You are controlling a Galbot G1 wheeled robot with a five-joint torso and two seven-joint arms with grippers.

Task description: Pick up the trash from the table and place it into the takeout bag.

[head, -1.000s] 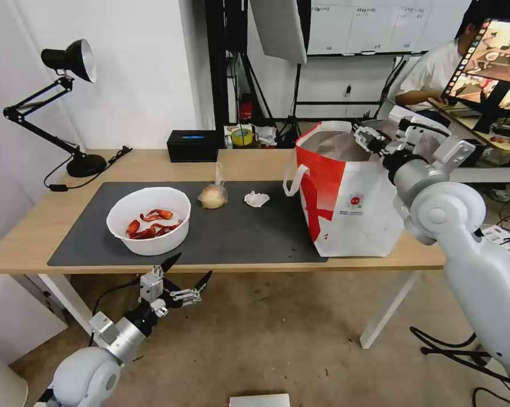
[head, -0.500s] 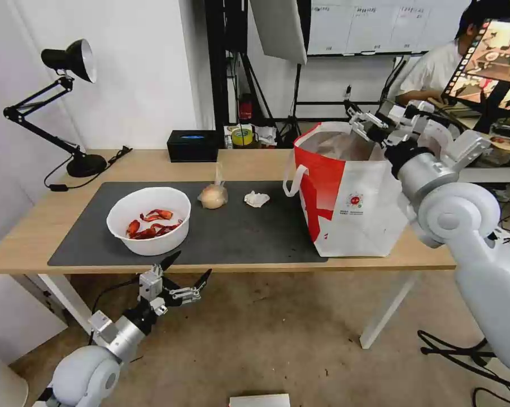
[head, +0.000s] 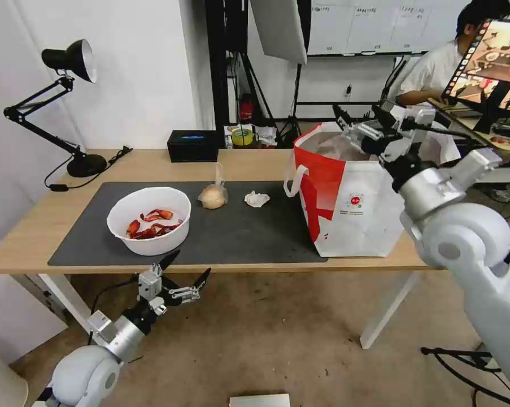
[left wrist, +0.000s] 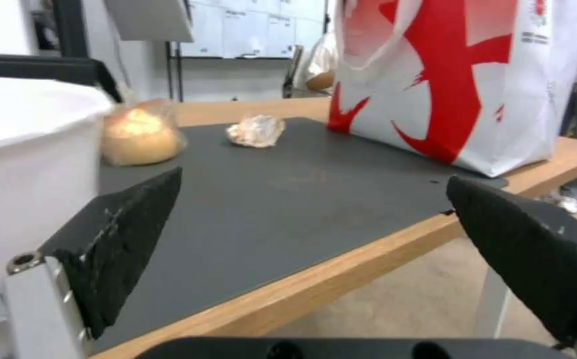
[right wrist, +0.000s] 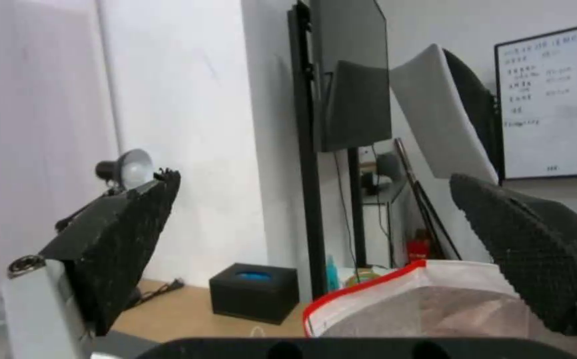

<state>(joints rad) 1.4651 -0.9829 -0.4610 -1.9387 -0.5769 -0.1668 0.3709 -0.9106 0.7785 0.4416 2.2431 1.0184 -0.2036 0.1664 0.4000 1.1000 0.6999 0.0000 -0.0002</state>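
The white tissue (head: 257,199) is scrunched up into raised creases (head: 255,196). It will come up in one lump and stay crumpled when I lift it.
On the table (head: 153,165), a dark mat (head: 243,237) carries the trash: a white bowl (head: 148,219) of red crayfish shells, a clear bag with a tan bun (head: 213,196) and a crumpled tissue (head: 257,198). The red-and-white takeout bag (head: 345,192) stands upright at the mat's right end. My right gripper (head: 357,117) hovers open and empty just above the bag's mouth; in the right wrist view the gripper (right wrist: 313,177) is over the bag's red rim (right wrist: 368,289). Below the table's front edge, my left gripper (head: 188,268) is open near the bowl. The left wrist view looks between the gripper's (left wrist: 313,177) fingers at the bowl (left wrist: 22,149), bun (left wrist: 138,132), tissue (left wrist: 256,130) and bag (left wrist: 461,75).
A black desk lamp (head: 68,102) stands at the table's back left with its cord trailing. A black box (head: 192,145) sits at the back edge. The table's white legs (head: 387,311) stand on bare floor. A desk with a monitor (head: 495,62) is at the far right.
My right gripper has risen and shifted slightly left above the bag's mouth, staying open. The left arm and the things on the mat have not moved.
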